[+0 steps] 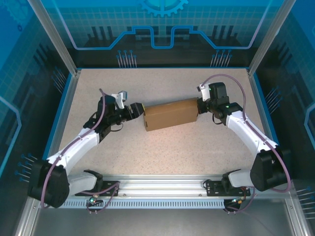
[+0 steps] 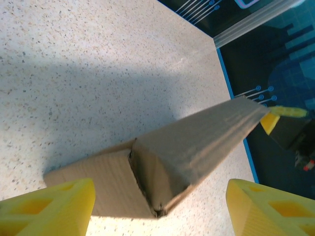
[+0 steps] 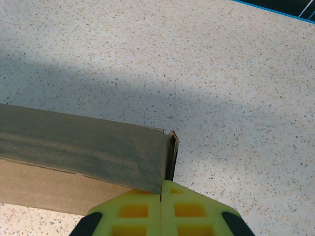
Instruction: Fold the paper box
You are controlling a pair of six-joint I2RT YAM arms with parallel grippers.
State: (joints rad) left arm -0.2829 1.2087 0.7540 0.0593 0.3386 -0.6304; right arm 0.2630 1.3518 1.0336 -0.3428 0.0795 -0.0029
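The robot's right gripper has its shut fingers meeting only the end corner of the paper box point(image 3: 164, 176), so it should back off, open and straddle that end point(image 1: 196, 111) of the box.
The paper box point(image 1: 170, 114) is a closed, long brown cardboard shape lying across the middle of the table. My left gripper point(image 1: 139, 110) is at its left end and stands open. In the left wrist view the box's end point(image 2: 162, 172) lies between the two yellow fingers point(image 2: 49, 209) without touching them, and the left gripper point(image 2: 160, 209) holds nothing. My right gripper point(image 1: 199, 107) is at the box's right end. In the right wrist view its fingers point(image 3: 161, 191) are shut together, tips against the end corner of the box point(image 3: 83, 147).
The speckled table point(image 1: 172, 152) has a blue rim and dark transparent walls on three sides. An aluminium rail point(image 1: 157, 184) carrying both arm bases runs along the near edge. Metal frame posts point(image 1: 56, 39) stand at the far corners.
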